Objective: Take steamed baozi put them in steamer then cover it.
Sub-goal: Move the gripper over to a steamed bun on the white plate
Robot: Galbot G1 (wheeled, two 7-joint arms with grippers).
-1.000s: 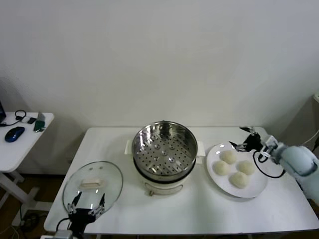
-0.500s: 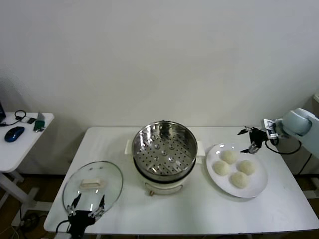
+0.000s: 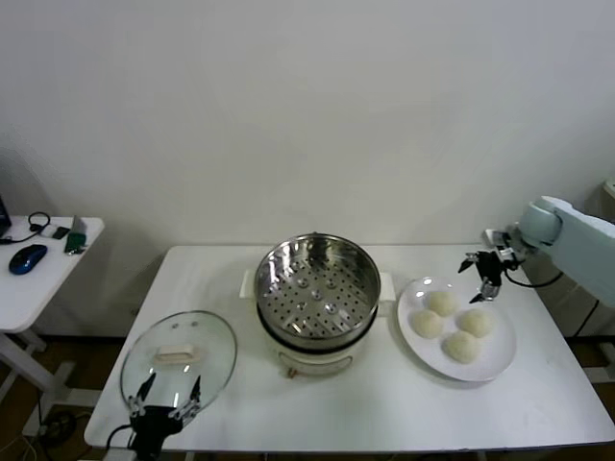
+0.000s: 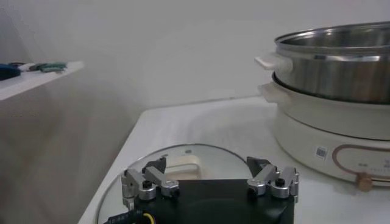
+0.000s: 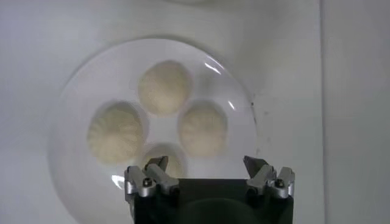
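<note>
The far baozi (image 3: 442,303) should come away by itself when I lift it, and its neighbours should stay where they are, because white plate shows (image 3: 450,325) between the rounded baozi.
Four off-white baozi (image 3: 441,303) lie on a white plate (image 3: 500,360) at the table's right; the right wrist view shows them from above (image 5: 164,87). My right gripper (image 3: 484,273) is open and empty, hovering above the plate's far edge; in its wrist view (image 5: 206,165) the jaws stand wide apart over the plate (image 5: 73,91). The shiny steel steamer (image 3: 317,288) with its perforated tray stands uncovered at the table's middle on a white base. My left gripper (image 3: 166,396) is open and empty at the front left, over the glass lid (image 3: 179,360).
The lid (image 4: 183,164) with its cream knob lies flat on the table beside the steamer (image 4: 332,67). A small side table (image 3: 38,274) with a mouse and a black cable stands to the left. A white wall runs behind the table.
My right gripper turned and came down above the plate's far edge, pointing down. The left arm, baozi and steamer have not moved.
</note>
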